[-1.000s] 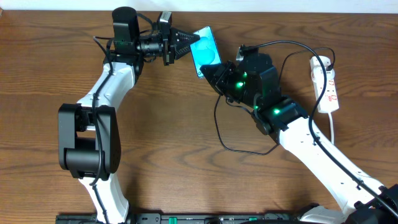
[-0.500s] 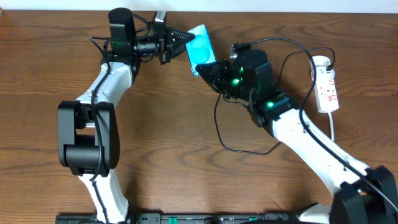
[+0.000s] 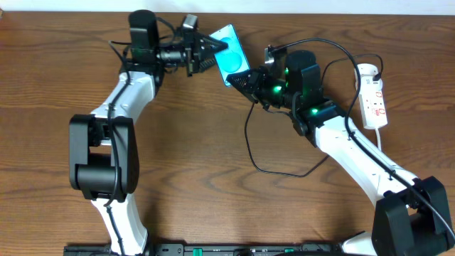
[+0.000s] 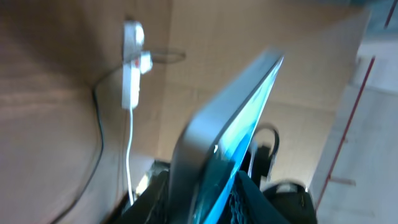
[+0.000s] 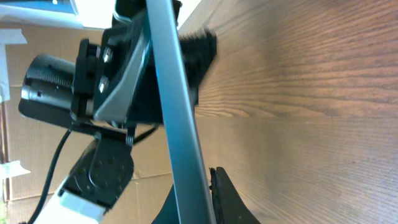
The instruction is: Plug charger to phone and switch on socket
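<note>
I should open my left gripper and take the phone's side edge (image 3: pixel 218 61) squarely with it while my right gripper steadies the phone's lower end, because the phone (image 3: pixel 233 54) slants in my left gripper's fingers.
The phone (image 3: pixel 233 51), its cyan screen lit, is held tilted above the table at the back centre. My left gripper (image 3: pixel 217 51) is opening at its left end; in the left wrist view (image 4: pixel 214 186) the phone (image 4: pixel 236 106) rises edge-on from the jaws. My right gripper (image 3: pixel 243 77) is closed around the phone's lower right end. In the right wrist view (image 5: pixel 198 186) the phone's grey edge (image 5: pixel 177 118) runs between the fingers. The black charger cable (image 3: pixel 250 142) loops on the table to the white adapter (image 3: pixel 366 71) in the socket (image 3: pixel 375 96). The connector tip is hidden.
The socket strip also shows in the left wrist view (image 4: pixel 130 68) with its white cord (image 4: pixel 132 149) hanging from it. The table's back edge (image 3: pixel 320 13) runs just behind the phone. Cardboard shows beyond the table in both wrist views.
The phone dipped slightly left, then came back right, held throughout. My right wrist swung back and to the right, its fingers staying at the phone's lower end.
</note>
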`<state>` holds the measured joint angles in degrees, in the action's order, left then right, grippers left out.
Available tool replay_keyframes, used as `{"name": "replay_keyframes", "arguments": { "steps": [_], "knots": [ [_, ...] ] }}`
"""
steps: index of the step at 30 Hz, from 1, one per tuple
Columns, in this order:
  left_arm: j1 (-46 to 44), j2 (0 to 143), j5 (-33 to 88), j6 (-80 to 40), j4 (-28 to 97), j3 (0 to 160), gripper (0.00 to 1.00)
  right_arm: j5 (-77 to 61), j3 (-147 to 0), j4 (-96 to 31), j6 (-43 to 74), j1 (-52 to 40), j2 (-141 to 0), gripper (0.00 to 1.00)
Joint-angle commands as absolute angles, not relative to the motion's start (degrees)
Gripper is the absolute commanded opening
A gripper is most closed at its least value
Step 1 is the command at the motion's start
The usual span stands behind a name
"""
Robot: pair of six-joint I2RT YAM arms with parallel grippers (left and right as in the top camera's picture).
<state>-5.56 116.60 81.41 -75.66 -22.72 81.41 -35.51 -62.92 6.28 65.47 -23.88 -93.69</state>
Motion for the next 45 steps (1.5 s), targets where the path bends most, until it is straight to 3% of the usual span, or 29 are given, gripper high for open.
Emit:
{"name": "replay_keyframes", "arguments": {
  "steps": [1, 12, 25, 34, 43, 45],
  "knots": [
    [-8.1, 112.9, 90.0, -76.9, -23.7, 82.7, 0.28, -37.7, -61.0, 4.6, 67.2, -23.4, -96.3, 0.01],
    [-8.1, 112.9, 90.0, -76.9, -23.9, 82.7, 0.33, -44.9, -61.0, 7.1, 69.8, -23.3, -96.3, 0.01],
    [-8.1, 112.9, 81.0, -77.2, -27.6, 82.7, 0.32, -50.0, -61.0, 15.7, 83.7, -25.3, -96.3, 0.01],
    [-8.1, 112.9, 73.6, -78.7, -27.6, 82.7, 0.09, -48.3, -61.0, 16.1, 86.3, -25.9, -96.3, 0.01],
    [-8.1, 112.9, 73.4, -78.7, -27.6, 82.7, 0.07, -47.5, -61.0, 16.0, 83.6, -25.9, -96.3, 0.01],
    [-8.1, 112.9, 73.4, -78.7, -27.6, 82.7, 0.07, -47.2, -61.0, 16.0, 82.5, -25.9, -96.4, 0.09]
  ]
}}
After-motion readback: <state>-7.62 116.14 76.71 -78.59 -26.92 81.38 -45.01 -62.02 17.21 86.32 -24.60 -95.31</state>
